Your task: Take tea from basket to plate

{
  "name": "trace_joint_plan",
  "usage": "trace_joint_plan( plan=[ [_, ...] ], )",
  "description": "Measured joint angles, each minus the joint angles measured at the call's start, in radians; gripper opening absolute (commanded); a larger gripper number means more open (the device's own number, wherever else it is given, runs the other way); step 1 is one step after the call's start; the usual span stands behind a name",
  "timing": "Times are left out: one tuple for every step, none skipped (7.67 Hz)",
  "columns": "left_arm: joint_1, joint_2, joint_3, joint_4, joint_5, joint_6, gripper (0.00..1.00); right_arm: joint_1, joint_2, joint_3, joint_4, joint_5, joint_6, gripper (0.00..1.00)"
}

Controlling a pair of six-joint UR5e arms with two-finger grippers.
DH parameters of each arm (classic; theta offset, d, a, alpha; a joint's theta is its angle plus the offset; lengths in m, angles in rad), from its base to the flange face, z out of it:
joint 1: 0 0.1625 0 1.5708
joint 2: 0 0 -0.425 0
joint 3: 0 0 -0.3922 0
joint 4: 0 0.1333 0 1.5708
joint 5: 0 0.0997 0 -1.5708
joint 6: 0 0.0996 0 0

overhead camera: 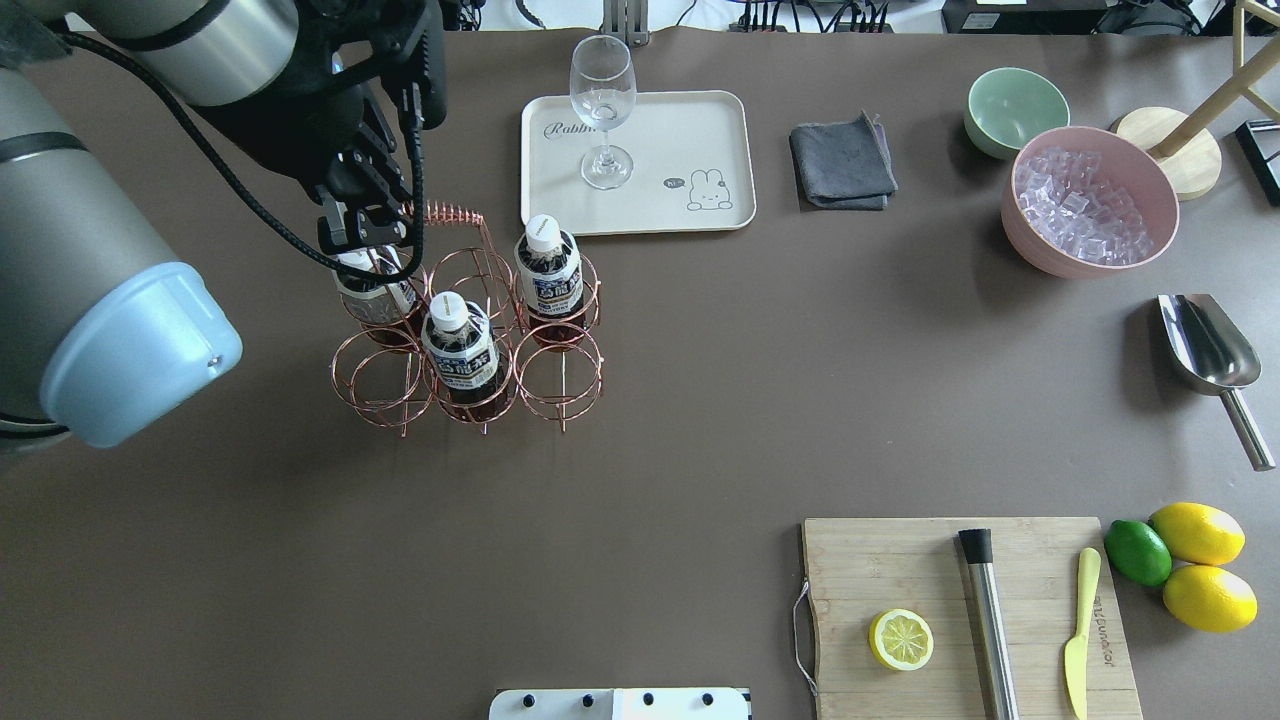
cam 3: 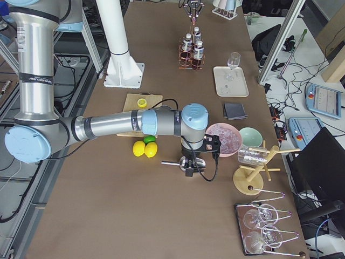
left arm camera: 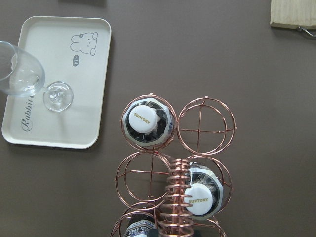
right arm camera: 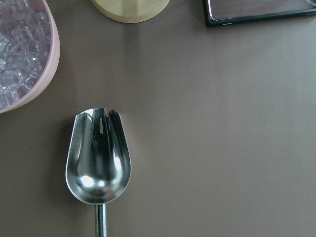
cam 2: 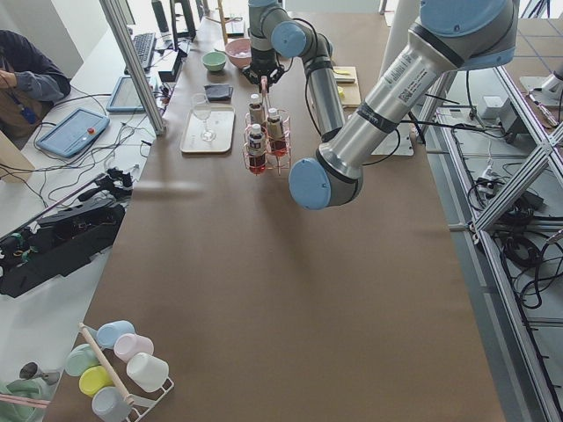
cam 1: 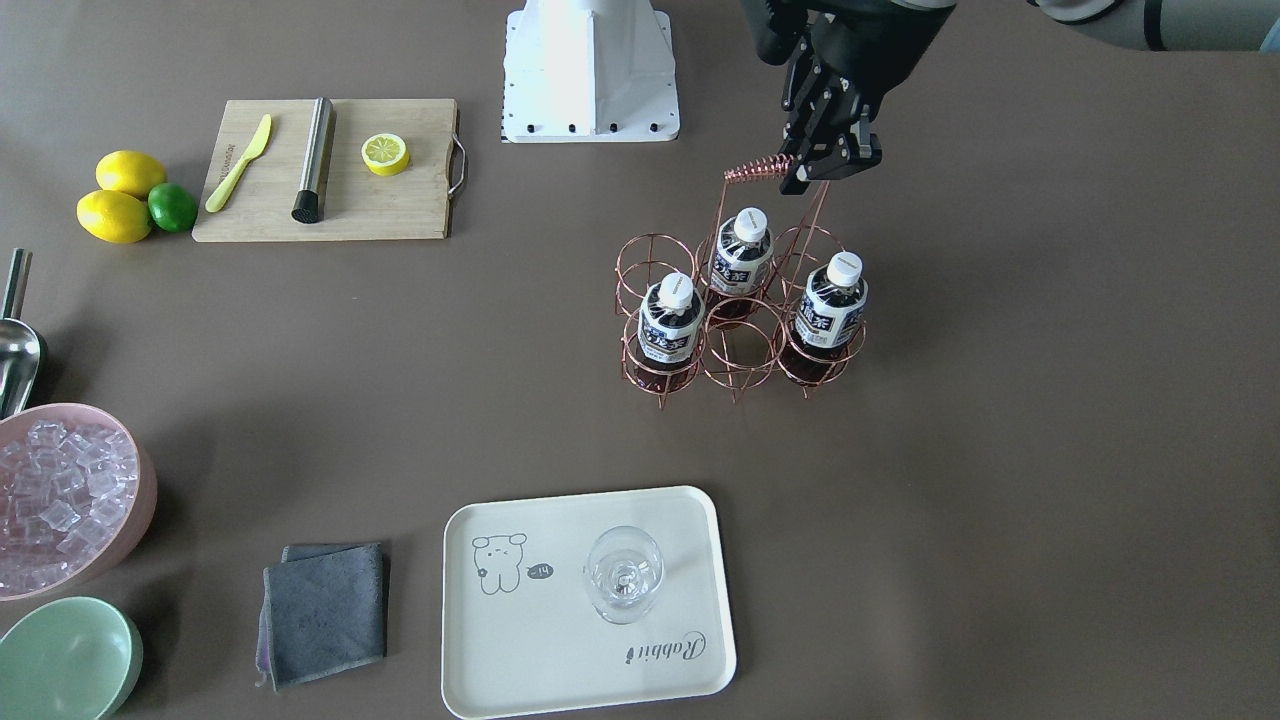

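The tea bottles (cam 1: 669,320) will stay in place and ride along when the robot carries the copper wire basket by its coiled handle, because wire rings (cam 1: 666,368) go around the bottles.
Three tea bottles (cam 1: 670,318) (cam 1: 742,252) (cam 1: 833,305) stand upright in the copper wire basket (cam 1: 740,352). They also show in the overhead view (overhead camera: 460,345) (overhead camera: 548,270) (overhead camera: 375,295). My left gripper (cam 1: 828,168) is closed on the basket's coiled handle (cam 1: 755,170). The cream plate (cam 1: 560,650) (overhead camera: 690,130) lies beyond the basket with a stemmed glass (cam 1: 623,575) on it. My right gripper (cam 3: 188,171) hangs over a metal scoop (right arm camera: 98,158). I cannot tell whether it is open or shut.
A pink bowl of ice (overhead camera: 1090,200), a green bowl (overhead camera: 1012,108) and a grey cloth (overhead camera: 842,160) sit right of the plate. A cutting board (overhead camera: 900,570) with a lemon half, muddler and knife lies near my base, lemons and a lime (overhead camera: 1138,552) beside it.
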Motion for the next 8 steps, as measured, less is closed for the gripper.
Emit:
trace_joint_plan(
  plan=[
    [0.038, -0.022, 0.004, 0.0, 0.01, -0.045, 0.0, 0.0, 0.0, 0.0, 0.0, 0.0, 0.0, 1.0],
    [0.064, -0.035, 0.007, -0.001, 0.021, -0.07, 0.0, 0.0, 0.0, 0.0, 0.0, -0.001, -0.003, 1.0],
    [0.084, -0.042, 0.009, -0.001, 0.029, -0.08, 0.0, -0.005, 0.0, -0.002, 0.0, -0.001, -0.006, 1.0],
    [0.098, -0.045, 0.012, -0.001, 0.033, -0.085, 0.0, -0.007, -0.001, -0.002, 0.0, -0.001, -0.008, 1.0],
    [0.107, -0.052, 0.014, -0.002, 0.034, -0.093, 0.0, -0.011, 0.0, -0.002, 0.001, -0.001, -0.009, 1.0],
    [0.114, -0.064, 0.017, -0.002, 0.036, -0.104, 0.0, -0.029, 0.001, 0.001, 0.005, -0.005, -0.007, 1.0],
    [0.122, -0.079, 0.021, -0.002, 0.043, -0.111, 0.0, -0.055, 0.007, -0.004, 0.028, -0.016, -0.005, 1.0],
    [0.132, -0.091, 0.03, -0.002, 0.055, -0.114, 0.0, -0.078, 0.014, -0.022, 0.061, -0.021, -0.005, 1.0]
  ],
)
